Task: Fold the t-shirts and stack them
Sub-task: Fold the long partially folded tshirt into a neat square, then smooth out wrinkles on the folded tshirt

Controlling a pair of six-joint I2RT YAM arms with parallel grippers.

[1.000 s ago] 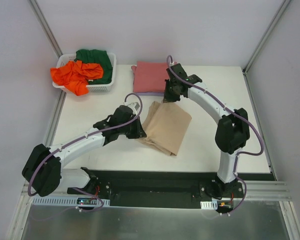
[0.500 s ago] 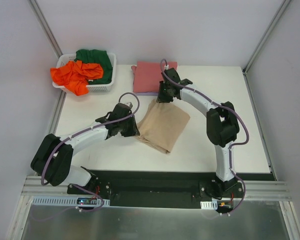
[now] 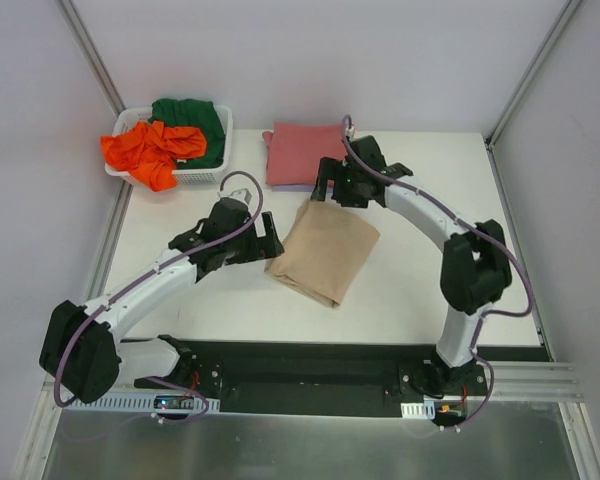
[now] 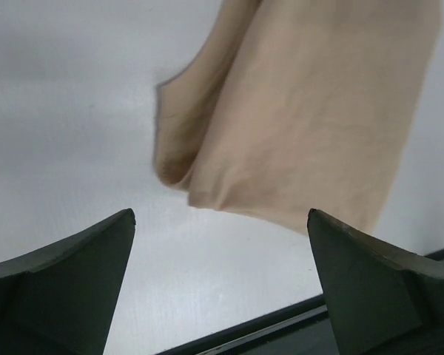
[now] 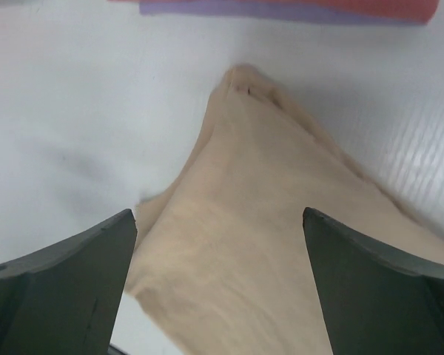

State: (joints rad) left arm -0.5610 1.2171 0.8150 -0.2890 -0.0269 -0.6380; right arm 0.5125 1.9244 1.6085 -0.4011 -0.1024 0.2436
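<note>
The tan t-shirt point(image 3: 326, 247) is crooked to the pinkish-red t-shirt, so the robot's left gripper should reach over its near part point(image 3: 323, 283) and help the right gripper turn the tan t-shirt square before stacking.
A folded tan t-shirt point(image 3: 325, 250) point(image 4: 311, 111) point(image 5: 266, 244) lies flat on the table's middle. My left gripper point(image 3: 268, 241) point(image 4: 220, 214) hangs open just off its left edge, nothing between the fingers. My right gripper point(image 3: 326, 187) point(image 5: 218, 213) is open above the shirt's far corner and holds nothing. Behind it a folded pinkish-red t-shirt point(image 3: 300, 152) point(image 5: 399, 7) rests on a pale lavender one point(image 3: 296, 186) point(image 5: 244, 9). An orange t-shirt point(image 3: 150, 150) and a dark green t-shirt point(image 3: 195, 125) lie crumpled in the basket.
The white slotted basket point(image 3: 216, 172) stands at the table's far left corner. Grey walls with metal rails close the table on three sides. A black base strip point(image 3: 310, 360) runs along the near edge.
Both grippers have gone from shut to open and let go of the tan t-shirt, which now lies flat. The left gripper has drawn back to the left; the right has lifted slightly.
</note>
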